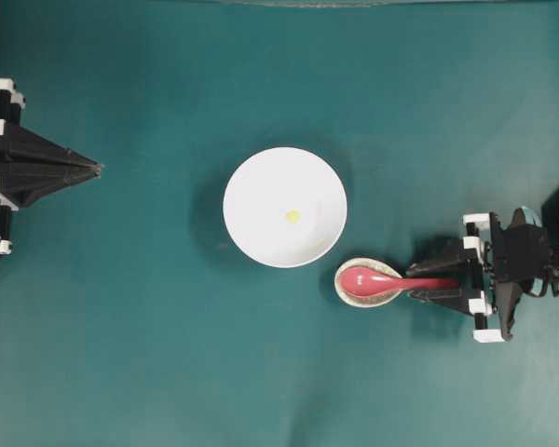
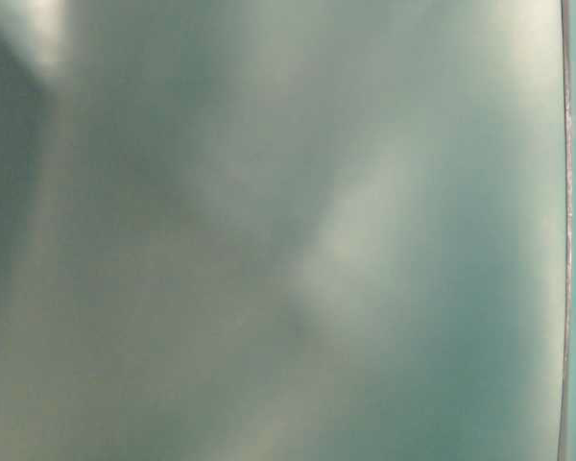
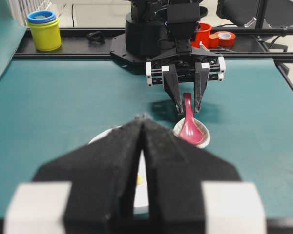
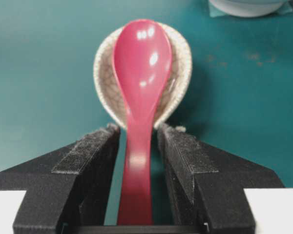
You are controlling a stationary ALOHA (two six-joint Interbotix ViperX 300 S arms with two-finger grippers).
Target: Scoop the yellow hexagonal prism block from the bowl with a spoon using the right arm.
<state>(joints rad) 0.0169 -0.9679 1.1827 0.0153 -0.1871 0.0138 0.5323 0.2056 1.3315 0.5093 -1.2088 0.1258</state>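
The yellow block [image 1: 293, 216] is lying loose in the smooth white bowl [image 1: 265, 200], so it will slip over the bowl's rim at the spoon's tip when I push.
The tiny yellow hexagonal prism block [image 1: 293, 216] lies near the middle of the white bowl [image 1: 252, 186] at the table's centre. To the bowl's lower right, the pink-red spoon [image 1: 373, 280] rests with its scoop in a small speckled beige spoon rest [image 1: 341, 279] and its handle pointing right. My right gripper [image 1: 427, 283] stands open astride that handle [image 4: 136, 165], with a gap showing on each side between handle and pads. My left gripper [image 1: 98, 169] is shut and empty at the far left. In the left wrist view its fingers [image 3: 112, 165] hide most of the bowl [image 3: 100, 137].
Beyond the table's far edge, the left wrist view shows a yellow cup with blue rings [image 3: 45, 31] and red tape rolls [image 3: 219, 37] on a black rail. The table-level view is blurred teal. The bowl's rim [image 4: 244, 6] peeks in at the top of the right wrist view.
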